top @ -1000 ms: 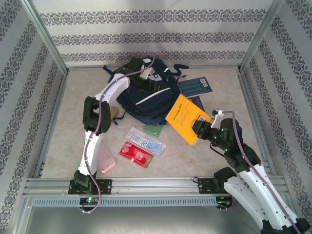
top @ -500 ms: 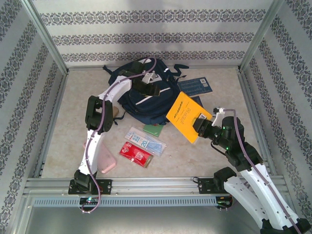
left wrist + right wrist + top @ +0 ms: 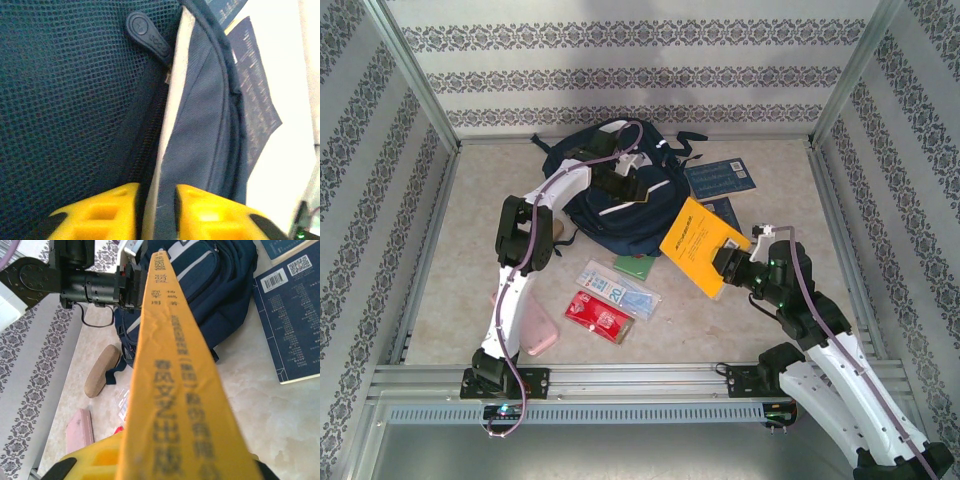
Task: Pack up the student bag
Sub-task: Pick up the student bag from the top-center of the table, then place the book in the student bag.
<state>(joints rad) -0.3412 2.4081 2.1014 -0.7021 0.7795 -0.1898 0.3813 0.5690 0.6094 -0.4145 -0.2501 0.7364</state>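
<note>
I should lift the white-striped edge [image 3: 168, 122] with my left gripper before I slide the yellow book inside with my right gripper, because the student bag's top [image 3: 638, 230] lies flat beside the book.
The student bag [image 3: 620, 215], navy with thin white stripes, lies at the back middle of the table. My left gripper [image 3: 620, 178] rests on its top. In the left wrist view its yellow fingers [image 3: 115, 210] stand close together on the bag's white-striped fabric edge [image 3: 172, 125] beside a zip, below a dark zipper pull [image 3: 147, 37]. My right gripper [image 3: 728, 262] is shut on a yellow book [image 3: 695, 240], held tilted just right of the bag. In the right wrist view the book's spine [image 3: 175, 365] runs toward the bag [image 3: 220, 285].
Two dark blue books [image 3: 722, 178] [image 3: 290, 335] lie right of the bag. A green item [image 3: 638, 266], a clear packet [image 3: 618, 288], a red packet [image 3: 600, 315], a pink case [image 3: 535, 335] and a tan object [image 3: 555, 232] lie in front and to the left.
My left gripper has shifted a little right across the bag's top and its jaws have narrowed onto the fabric edge. The right gripper with the yellow book has barely moved.
</note>
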